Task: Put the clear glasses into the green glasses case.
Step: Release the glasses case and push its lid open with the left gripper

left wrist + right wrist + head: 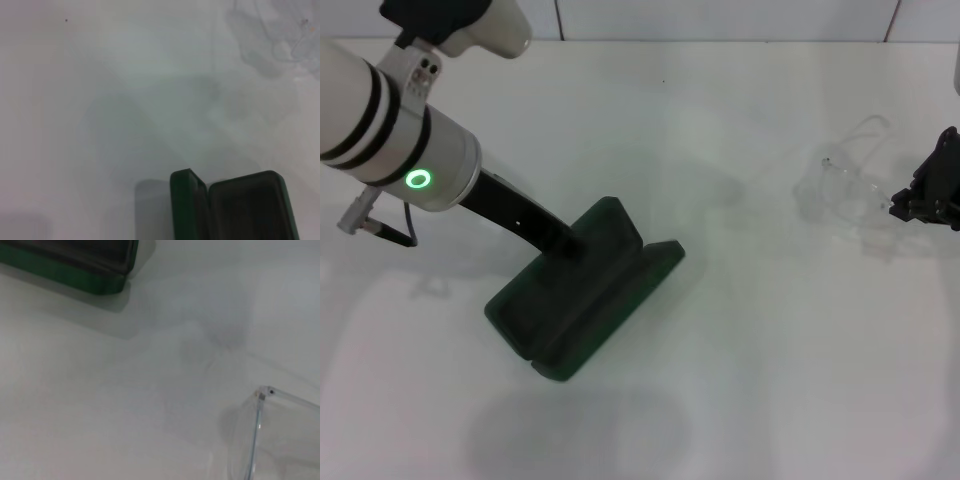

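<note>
I should first take the case's edge [528, 267] with my left gripper and turn the case straight, because the open green glasses case [588, 292] lies at an angle to the clear glasses.
The green glasses case [585, 300] lies open in the middle of the white table, its dark lining showing in the left wrist view [245, 210]. My left gripper [572, 244] is down at the case's far edge, its tip hidden against the case. The clear glasses [845, 190] are held up over the table at the right, well apart from the case. My right gripper [915, 200] holds them from the right. The right wrist view shows one corner of the glasses' frame [267, 427] up close and a corner of the case [80, 270] farther off. The glasses appear faintly in the left wrist view [280, 40].
The white table [740, 380] carries nothing else. A tiled wall [720, 20] runs along its far edge.
</note>
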